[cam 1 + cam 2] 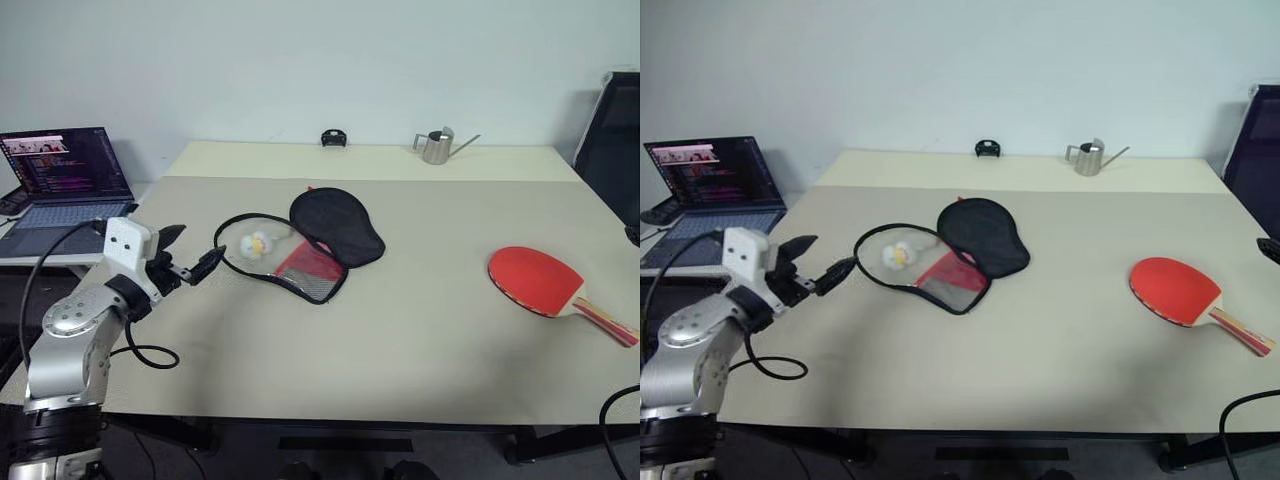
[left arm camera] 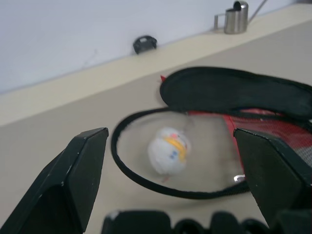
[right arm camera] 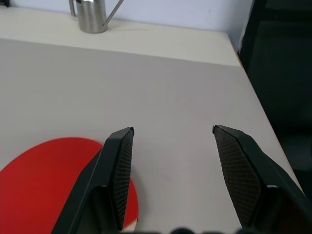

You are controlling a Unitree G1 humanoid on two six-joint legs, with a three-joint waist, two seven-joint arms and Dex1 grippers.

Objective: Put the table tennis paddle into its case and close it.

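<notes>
The case (image 1: 272,256) lies by my left gripper, far from the paddle, so my right gripper should first take the case's black edging (image 1: 347,268) and draw it nearer.
The case (image 1: 340,226) lies unzipped near the table's middle, its black face flipped back and its red mesh-pocket side (image 1: 311,268) showing. A small white plush toy with a yellow band (image 1: 257,243) sits inside the case's black edging. The table tennis paddle (image 1: 534,279) lies red face up at the right, handle toward the front right corner. My left gripper (image 1: 192,250) is open just left of the case, pointing at the case rim (image 2: 146,180) and the plush toy (image 2: 168,150). My right gripper (image 3: 178,161) is open above the table, the paddle's red face (image 3: 48,185) beside one finger.
An open laptop (image 1: 65,180) stands on a side surface at the left. A metal watering can (image 1: 437,146) and a small black object (image 1: 334,137) sit at the table's far edge. A black chair (image 1: 615,140) stands at the right.
</notes>
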